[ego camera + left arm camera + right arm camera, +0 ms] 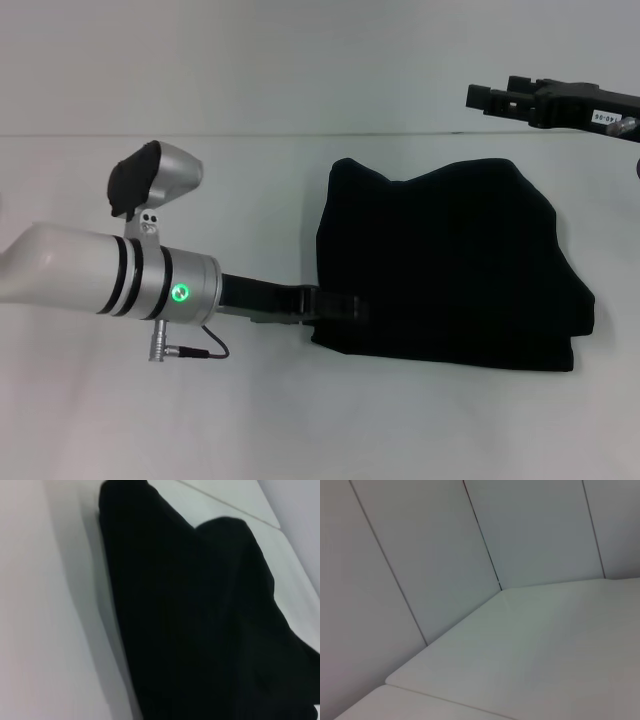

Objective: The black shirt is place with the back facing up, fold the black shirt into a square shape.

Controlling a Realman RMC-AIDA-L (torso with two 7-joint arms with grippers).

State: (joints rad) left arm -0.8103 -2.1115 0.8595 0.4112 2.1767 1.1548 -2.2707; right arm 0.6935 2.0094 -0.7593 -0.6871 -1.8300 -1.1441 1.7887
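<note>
I can see the black shirt's far edge dip unevenly while my left gripper sits at its near end, so next I back that gripper out and reach the far corner beside it.
The black shirt lies on the white table, folded into a rough, thick rectangle with an uneven far edge. It fills most of the left wrist view. My left gripper reaches in low from the left and meets the shirt's near left edge. My right gripper hangs raised at the far right, apart from the shirt. No white print shows.
The white table extends to the left of the shirt and in front of it. A white wall rises behind the table's far edge. The right wrist view shows only wall panels and table surface.
</note>
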